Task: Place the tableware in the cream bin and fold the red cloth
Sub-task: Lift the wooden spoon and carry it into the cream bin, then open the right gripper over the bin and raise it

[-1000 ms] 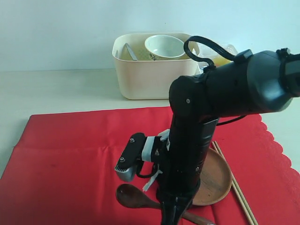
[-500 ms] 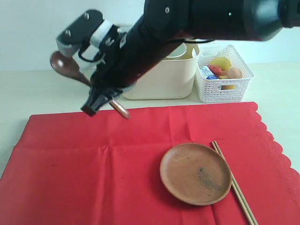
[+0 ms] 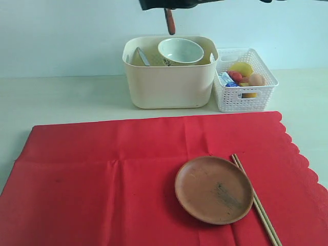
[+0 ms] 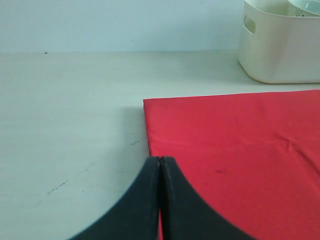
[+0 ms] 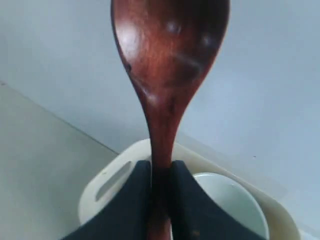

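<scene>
The spoon's handle points down over the cream bin's open top, so the robot's right gripper should keep lowering the spoon until its handle dips inside, then let go.
My right gripper is shut on the neck of the dark brown spoon, high above the cream bin. In the exterior view only the spoon's handle end hangs down from the top edge. The bin holds the pale bowl and a metal knife. The round brown plate and the wooden chopsticks lie on the red cloth, which is spread flat. My left gripper is shut on nothing, held up well short of the cloth's far left corner.
A white lattice basket with food stands right beside the bin. The pale table runs round the cloth, with a wall close behind the bin.
The right arm lifted the spoon off the front of the cloth, swung it up and back, and now holds it above the bin. The left gripper stayed shut.
</scene>
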You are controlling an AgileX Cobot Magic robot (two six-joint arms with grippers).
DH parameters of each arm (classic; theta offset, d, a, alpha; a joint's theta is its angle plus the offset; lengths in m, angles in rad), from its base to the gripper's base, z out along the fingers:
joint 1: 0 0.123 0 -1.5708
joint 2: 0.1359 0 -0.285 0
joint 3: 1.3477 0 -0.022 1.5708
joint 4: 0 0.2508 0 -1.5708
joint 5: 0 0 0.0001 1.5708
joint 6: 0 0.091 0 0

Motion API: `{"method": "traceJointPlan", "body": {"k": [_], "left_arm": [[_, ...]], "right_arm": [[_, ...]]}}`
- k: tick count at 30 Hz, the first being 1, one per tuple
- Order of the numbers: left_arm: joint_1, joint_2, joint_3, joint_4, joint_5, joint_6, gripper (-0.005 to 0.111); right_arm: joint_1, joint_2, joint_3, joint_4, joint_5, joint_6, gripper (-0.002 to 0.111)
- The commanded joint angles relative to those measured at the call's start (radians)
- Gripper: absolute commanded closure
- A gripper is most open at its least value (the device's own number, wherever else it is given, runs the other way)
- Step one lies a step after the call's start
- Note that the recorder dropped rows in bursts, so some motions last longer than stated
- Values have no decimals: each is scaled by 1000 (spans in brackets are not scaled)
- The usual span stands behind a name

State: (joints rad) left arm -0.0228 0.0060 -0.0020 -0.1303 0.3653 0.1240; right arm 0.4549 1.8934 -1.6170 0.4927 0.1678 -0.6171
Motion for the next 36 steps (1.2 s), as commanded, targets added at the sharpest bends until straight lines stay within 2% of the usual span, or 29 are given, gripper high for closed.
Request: {"method": "traceJointPlan", "body": {"k": [1,11,15,25,29,31,34,36], "left_arm": [[-7,-6,2,-4,-10,-2,107],[-7,-6,2,-4,-10,-2,107],[-7,-6,2,-4,-10,-2,107],[-7,-6,2,-4,-10,-2,107],[-7,-6,2,-4,-10,-2,107],[-7,-6,2,-4,-10,-2,107],[-7,-6,2,-4,-10,-2,107],[-7,-6,2,-4,-10,-2,107]], "right_arm": [[-61,64,-7,24,-113,-8,108],[-108,222,-7,6,-298,-17,108],[-108,263,-7,-59,-296,-17,108],[-108,306,-7,-59,-251,-17,106],[-108,306,-7,-57,-223,-17,90],[-108,306,-7,-54,-216,-17,77],[-108,283,-7,-20,-193,-17,49],[-108,251,-7,-20,-148,-17,44]]}}
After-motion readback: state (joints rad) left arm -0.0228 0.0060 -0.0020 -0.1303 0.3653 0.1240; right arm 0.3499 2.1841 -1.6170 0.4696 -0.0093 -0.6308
